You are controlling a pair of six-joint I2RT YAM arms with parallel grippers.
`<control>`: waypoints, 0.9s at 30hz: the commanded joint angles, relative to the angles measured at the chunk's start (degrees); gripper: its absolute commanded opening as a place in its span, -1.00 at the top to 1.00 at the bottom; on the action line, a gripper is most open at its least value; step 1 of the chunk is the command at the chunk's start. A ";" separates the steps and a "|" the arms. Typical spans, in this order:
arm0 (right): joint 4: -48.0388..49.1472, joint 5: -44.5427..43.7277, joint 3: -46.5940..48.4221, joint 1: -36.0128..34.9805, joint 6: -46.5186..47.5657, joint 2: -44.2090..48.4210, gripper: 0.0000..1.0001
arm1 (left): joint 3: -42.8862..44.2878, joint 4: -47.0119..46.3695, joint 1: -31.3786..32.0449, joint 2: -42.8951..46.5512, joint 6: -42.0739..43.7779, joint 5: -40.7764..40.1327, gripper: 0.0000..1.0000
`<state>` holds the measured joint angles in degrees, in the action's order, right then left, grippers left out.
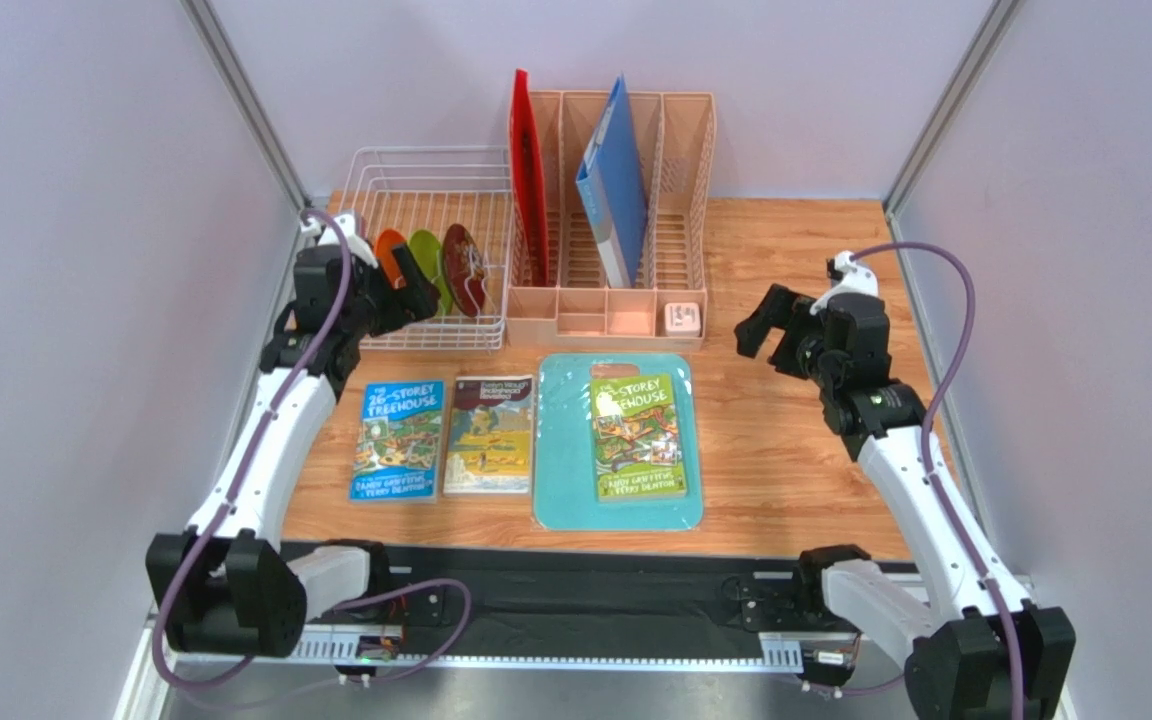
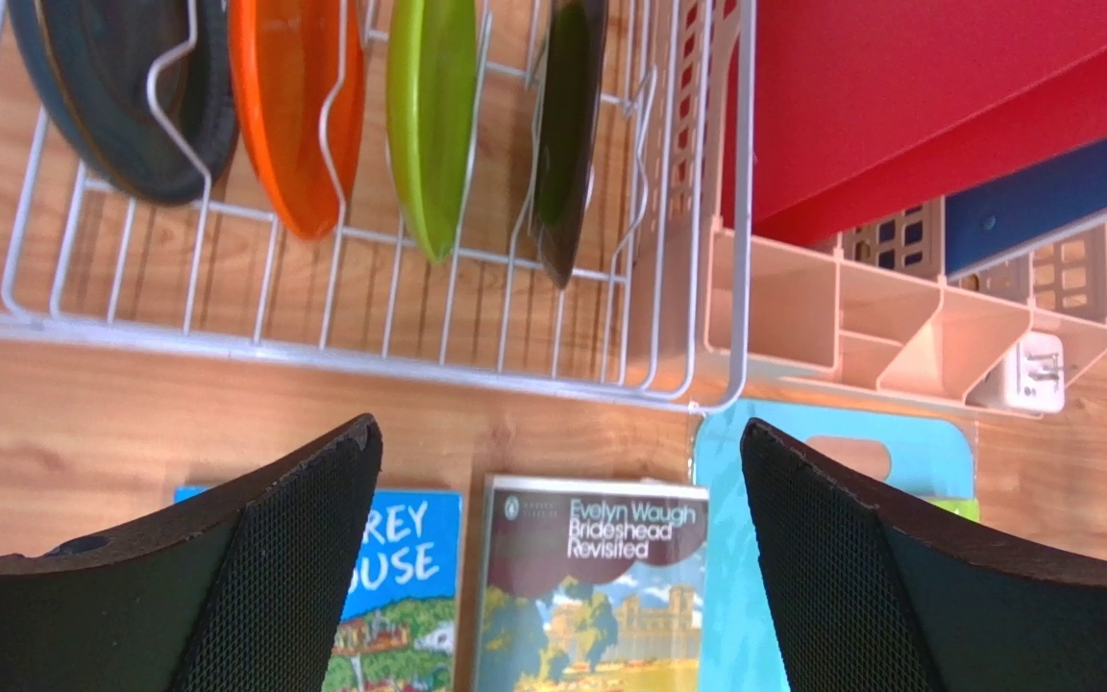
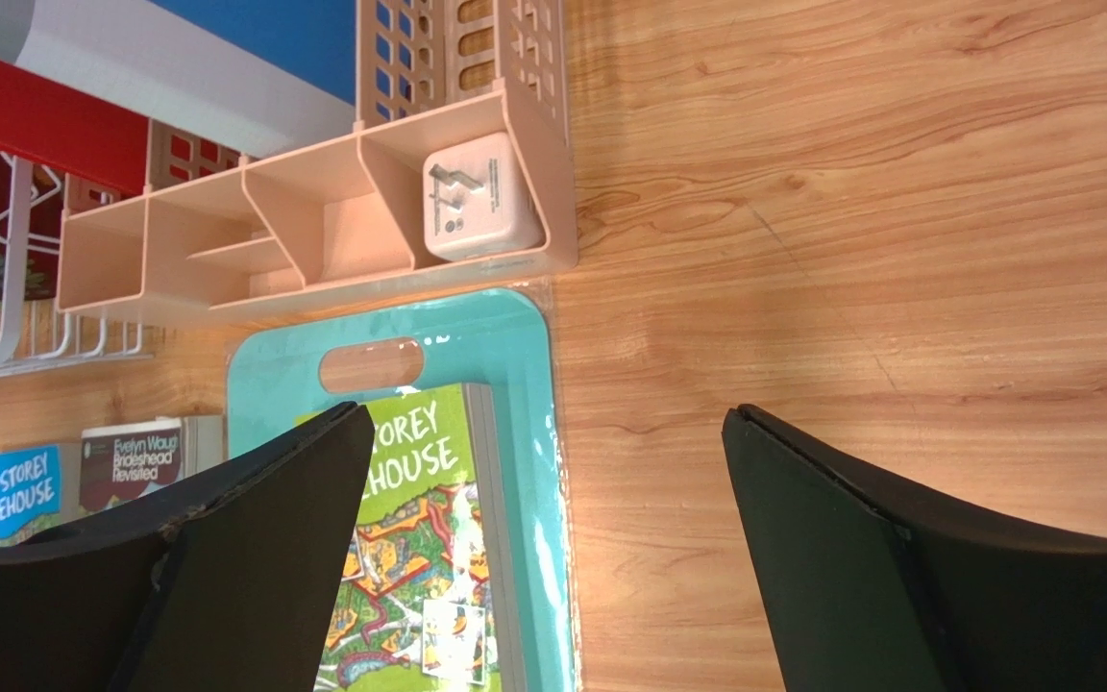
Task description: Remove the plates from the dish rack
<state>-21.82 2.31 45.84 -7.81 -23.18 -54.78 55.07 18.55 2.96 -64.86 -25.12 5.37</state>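
Note:
The dark red plate (image 1: pixel 464 273) has its edge toward the left gripper's open fingers and gaps beside it, so the robot should carry on moving until they are on both sides of its rim (image 1: pixel 456 233), then close them.
The white wire dish rack (image 1: pixel 420 192) stands at the back left of the table. Several plates stand upright in its slots. In the left wrist view they run, left to right, dark teal-grey (image 2: pixel 119 101), orange (image 2: pixel 292 108), lime green (image 2: pixel 430 116) and dark red seen edge-on (image 2: pixel 567 137). My left gripper (image 1: pixel 409 297) hovers open just in front of the rack (image 2: pixel 300 346); nothing sits between its fingers (image 2: pixel 300 562). My right gripper (image 1: pixel 763 320) hangs open and empty over the bare wood on the right, far from the rack; its fingers (image 3: pixel 834 548) frame the table.
A peach-pink organizer (image 1: pixel 612 308) with a red folder (image 1: pixel 527 165) and a blue folder (image 1: pixel 615 173) stands right of the rack, a white cube (image 1: pixel 683 318) in its front tray. Two books (image 1: pixel 399 438) (image 1: pixel 489 432) lie beside a teal board (image 1: pixel 560 503) carrying a green book (image 1: pixel 636 435).

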 commanded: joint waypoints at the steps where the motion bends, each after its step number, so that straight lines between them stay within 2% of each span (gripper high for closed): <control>1: 3.45 -2.22 4.77 -0.18 2.00 -3.21 -1.00 | 8.46 1.94 -0.32 -4.91 5.95 4.20 -0.99; 7: 3.03 -5.65 9.08 -0.18 3.14 -12.09 -1.00 | 13.20 -0.88 -0.50 -12.20 4.12 5.62 -0.99; 11: 0.91 -6.43 12.25 -0.18 4.28 -17.36 -1.00 | 15.24 -4.56 -0.50 -17.40 4.74 9.83 -0.99; 15: 1.61 -7.40 12.86 -0.10 5.16 -19.13 -1.00 | 15.59 -9.48 0.20 -20.91 4.38 6.07 -0.98; 16: 1.78 -7.75 12.95 -0.10 5.51 -19.39 -1.00 | 15.86 -10.28 0.38 -22.57 4.56 4.49 -0.90; 17: 1.87 -8.19 13.13 -0.18 5.51 -20.00 -1.00 | 16.29 -10.98 0.90 -23.55 5.17 3.87 -0.71; 25: 2.23 -9.86 14.97 -0.18 6.22 -25.10 -1.00 | 24.56 -10.11 4.59 -34.54 7.37 -4.91 -0.65; 27: 2.40 -10.30 15.15 -0.18 6.13 -25.98 -1.00 | 25.61 -10.72 5.56 -36.55 7.72 -6.76 -0.52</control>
<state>-20.67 -6.09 58.52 -7.84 -18.04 -78.81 77.36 10.20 6.85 -98.76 -19.73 4.12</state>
